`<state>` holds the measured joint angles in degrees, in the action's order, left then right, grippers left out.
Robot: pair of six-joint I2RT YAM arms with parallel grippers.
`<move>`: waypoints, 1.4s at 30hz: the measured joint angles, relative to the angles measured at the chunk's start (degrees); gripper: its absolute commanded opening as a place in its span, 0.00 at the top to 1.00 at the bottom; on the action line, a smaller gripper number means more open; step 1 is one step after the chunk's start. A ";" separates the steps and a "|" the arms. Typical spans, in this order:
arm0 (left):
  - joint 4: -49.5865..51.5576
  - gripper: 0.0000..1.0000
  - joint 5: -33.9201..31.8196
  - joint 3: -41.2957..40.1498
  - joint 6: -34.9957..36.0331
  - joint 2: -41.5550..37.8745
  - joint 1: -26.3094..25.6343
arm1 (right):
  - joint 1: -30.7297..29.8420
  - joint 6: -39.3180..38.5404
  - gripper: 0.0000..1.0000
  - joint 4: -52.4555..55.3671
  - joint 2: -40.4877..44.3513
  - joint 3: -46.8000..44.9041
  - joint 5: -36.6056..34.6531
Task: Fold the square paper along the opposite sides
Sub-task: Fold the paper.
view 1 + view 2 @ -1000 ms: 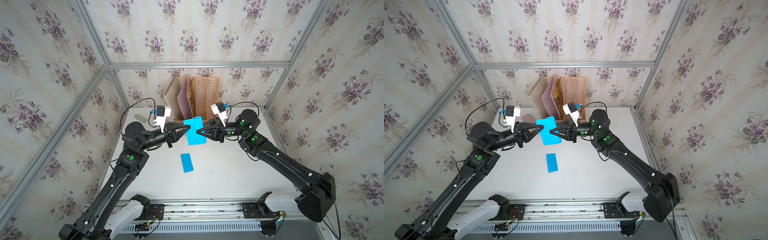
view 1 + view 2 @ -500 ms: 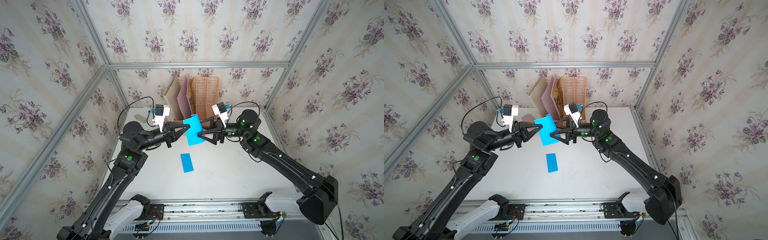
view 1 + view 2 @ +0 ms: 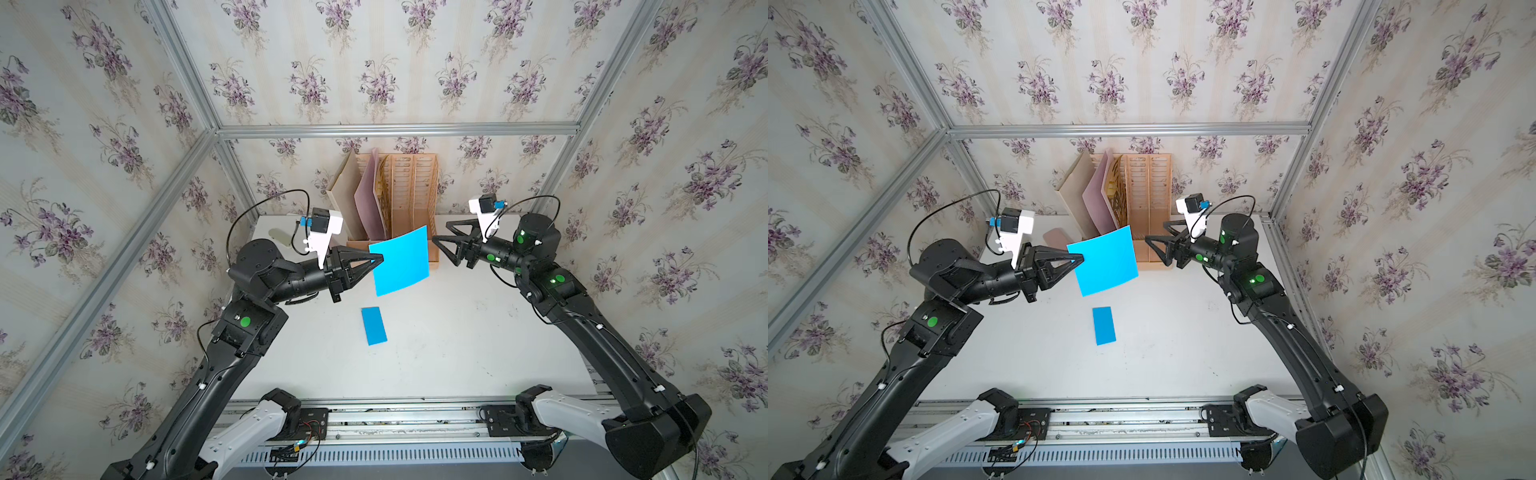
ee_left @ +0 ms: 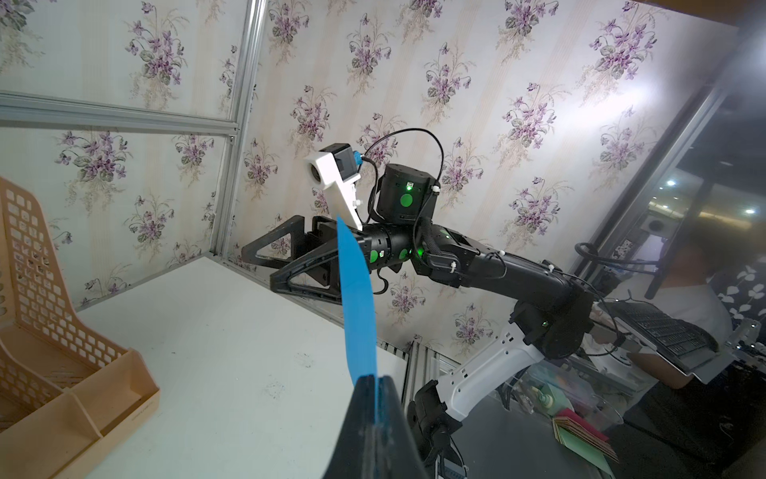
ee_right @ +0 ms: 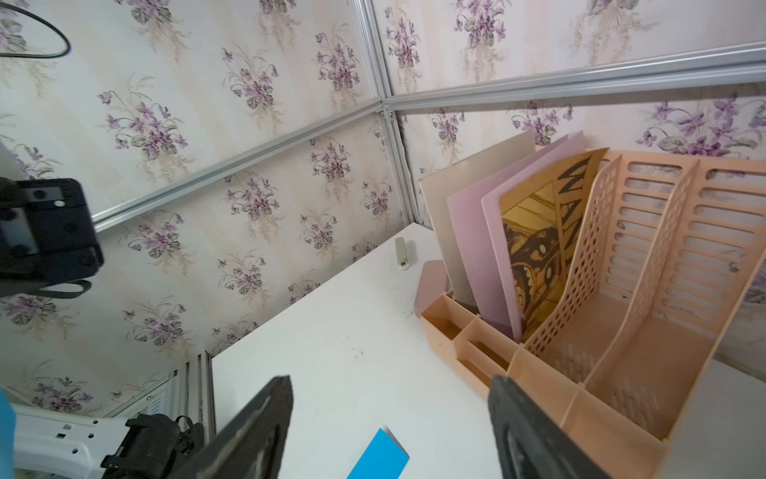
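Observation:
My right gripper should bend the paper back and squeeze its middle point(image 3: 402, 261), because the square paper's free edge point(image 3: 426, 254) points at that gripper, across from where my left gripper holds the paper.
A square blue paper point(image 3: 401, 262) point(image 3: 1104, 262) hangs in the air above the back of the table, slightly curved. My left gripper point(image 3: 380, 260) point(image 3: 1080, 260) is shut on its left edge. In the left wrist view the sheet point(image 4: 358, 298) shows edge-on, rising out of the shut jaws of the left gripper point(image 4: 375, 379). My right gripper point(image 3: 440, 232) point(image 3: 1155, 232) point(image 4: 259, 265) stands open just right of the paper's free edge, apart from it, with nothing between the fingers. In the right wrist view the right gripper point(image 5: 389, 383) shows wide apart over the bare table.
A folded blue paper point(image 3: 374, 326) point(image 3: 1104, 326) point(image 5: 379, 456) lies flat on the white table point(image 3: 457, 353) below the held sheet. A peach file organizer point(image 3: 411, 199) point(image 3: 1148, 199) point(image 5: 621, 311) with folders stands at the back wall. A small stapler-like object point(image 5: 401, 254) sits near the back left corner.
The right gripper let go of the paper's right edge, opened wide and drew back to the right. The left gripper keeps its hold, and the sheet now hangs from it alone.

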<state>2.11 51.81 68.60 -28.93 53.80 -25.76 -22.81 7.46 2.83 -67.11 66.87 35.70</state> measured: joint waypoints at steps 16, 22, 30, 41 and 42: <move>7.06 1.00 -2.01 1.53 5.64 0.83 -2.45 | 0.31 8.87 0.24 -15.26 0.39 -4.94 25.73; 7.48 1.00 -5.68 1.20 6.43 1.36 -2.45 | -0.13 12.11 0.25 -19.67 2.60 -6.62 29.81; 7.08 1.00 -7.50 1.03 6.40 2.45 -2.45 | -2.23 13.22 0.25 -20.06 2.38 -6.67 30.99; 7.08 1.00 -8.57 0.63 6.43 2.91 -2.45 | -5.57 12.13 0.25 -18.51 1.18 -5.42 31.12; 7.08 1.00 -8.57 0.63 6.43 2.97 -2.45 | -5.90 12.07 0.25 -18.21 1.05 -5.22 31.12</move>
<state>9.19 43.24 69.23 -22.50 56.77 -28.21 -28.71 19.53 -15.38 -66.06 61.65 66.83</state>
